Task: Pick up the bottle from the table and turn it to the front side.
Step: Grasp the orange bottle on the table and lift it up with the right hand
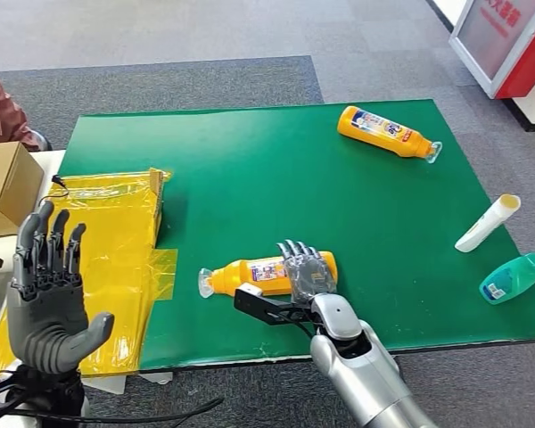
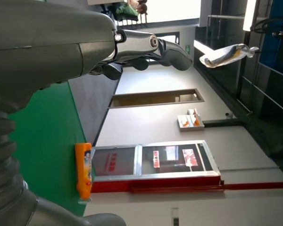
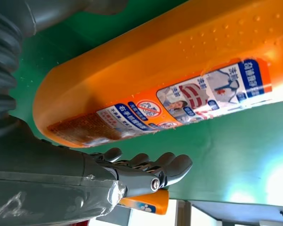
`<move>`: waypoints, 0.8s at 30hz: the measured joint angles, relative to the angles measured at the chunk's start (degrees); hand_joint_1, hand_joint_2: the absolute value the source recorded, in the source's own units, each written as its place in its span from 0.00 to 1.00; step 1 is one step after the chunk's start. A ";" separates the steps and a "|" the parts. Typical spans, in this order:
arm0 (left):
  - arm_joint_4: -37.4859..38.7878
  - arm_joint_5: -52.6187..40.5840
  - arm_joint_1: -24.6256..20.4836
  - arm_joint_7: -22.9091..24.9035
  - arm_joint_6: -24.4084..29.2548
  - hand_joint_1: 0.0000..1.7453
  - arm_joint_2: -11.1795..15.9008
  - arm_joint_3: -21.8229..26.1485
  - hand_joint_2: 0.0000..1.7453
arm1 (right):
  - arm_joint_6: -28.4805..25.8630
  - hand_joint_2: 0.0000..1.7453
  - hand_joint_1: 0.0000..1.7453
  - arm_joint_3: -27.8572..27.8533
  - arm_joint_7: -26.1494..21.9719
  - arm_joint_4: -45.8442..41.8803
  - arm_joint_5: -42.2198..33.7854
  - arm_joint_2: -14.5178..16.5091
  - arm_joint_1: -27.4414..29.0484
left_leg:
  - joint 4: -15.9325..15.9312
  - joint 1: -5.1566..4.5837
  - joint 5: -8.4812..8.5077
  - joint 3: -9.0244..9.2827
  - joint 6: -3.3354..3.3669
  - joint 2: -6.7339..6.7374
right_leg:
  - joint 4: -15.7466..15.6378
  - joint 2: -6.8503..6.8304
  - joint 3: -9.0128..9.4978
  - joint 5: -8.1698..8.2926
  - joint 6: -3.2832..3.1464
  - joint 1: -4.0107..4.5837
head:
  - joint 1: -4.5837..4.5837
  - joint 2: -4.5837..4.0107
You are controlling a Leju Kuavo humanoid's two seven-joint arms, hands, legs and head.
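Observation:
My gripper will turn the orange bottle, which shows a label of small print, so the blue front label hidden underneath should come up.
An orange bottle lies on its side near the front edge of the green mat, clear cap toward the left. My right hand hovers over its base end, fingers stretched above the bottle and thumb reaching along its near side. In the right wrist view the label of the bottle faces the camera, and a strip of green mat shows between it and my fingers, so nothing is gripped. My left hand is raised at the lower left, open and holding nothing; its fingers are extended in the air.
A second orange bottle lies at the mat's far right. A white tube and a teal bottle lie at the right edge. A yellow bag and a cardboard box are on the left, a person's sleeve beyond.

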 joint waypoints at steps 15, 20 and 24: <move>-0.08 -0.43 0.06 -0.91 0.26 0.00 1.94 -3.08 1.00 | -0.69 1.00 0.00 -1.04 2.38 6.21 3.64 -0.02 -2.62 | 0.00 0.00 0.00 0.01 0.00 0.00 | 0.00 0.00 0.01 0.00 0.00 0.00 | 0.01 0.00; -0.08 -0.53 0.19 -1.08 0.16 0.00 2.20 -3.63 1.00 | -0.67 1.00 0.00 -1.61 2.54 7.37 3.93 -0.02 -3.14 | 0.00 0.00 0.01 0.04 0.00 0.00 | 0.00 0.00 0.04 0.02 0.01 0.00 | 0.01 0.00; -0.11 -0.81 0.51 -1.22 0.13 0.00 2.34 -4.13 1.00 | -0.65 1.00 0.29 -2.27 2.73 8.53 4.07 -0.02 -3.52 | 0.00 0.00 0.03 0.10 0.03 0.00 | 0.00 0.00 0.08 0.05 0.03 0.00 | 0.00 0.00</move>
